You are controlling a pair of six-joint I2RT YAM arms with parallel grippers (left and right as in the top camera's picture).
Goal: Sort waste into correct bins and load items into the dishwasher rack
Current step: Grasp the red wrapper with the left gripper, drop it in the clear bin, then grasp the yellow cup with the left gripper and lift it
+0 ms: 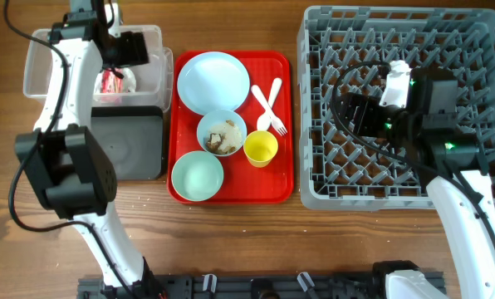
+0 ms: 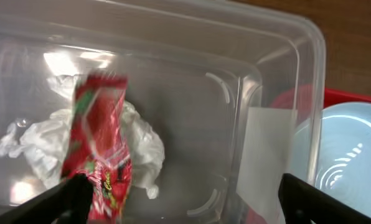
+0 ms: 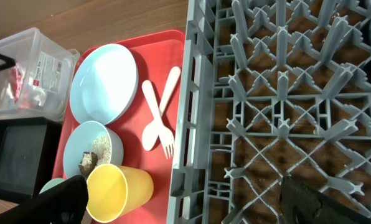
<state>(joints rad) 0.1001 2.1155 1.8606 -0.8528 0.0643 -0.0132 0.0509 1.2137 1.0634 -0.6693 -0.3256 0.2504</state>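
Observation:
The yellow cup (image 1: 261, 149) is empty and its rim is free for my open fingers. My left gripper goes on to that rim (image 1: 247, 145) and closes there.
My left gripper (image 1: 127, 50) (image 2: 179, 205) is open above the clear bin (image 1: 44, 75) at the back left. Inside this tub lie the red wrapper (image 2: 98, 137) (image 1: 112, 81) and crumpled white paper (image 2: 142, 143); the wrapper is close by my left fingertip (image 2: 73, 199). The red tray (image 1: 231, 195) carries the plate (image 1: 213, 81), a bowl (image 1: 202, 133) of brown scraps and rice (image 1: 224, 139), an empty bowl (image 1: 197, 175), the yellow cup (image 1: 261, 149) (image 3: 117, 190), and the crossed fork and spoon (image 1: 271, 108). My right gripper (image 1: 355, 108) (image 3: 185, 202) is open over the left part of the dishwasher rack (image 1: 314, 166), which has no dishes in it.
The black bin (image 1: 139, 145) sits just in front of the clear tub, left of the red tray. The rack's left wall stands close to the tray's right edge. Bare wooden table runs along the front.

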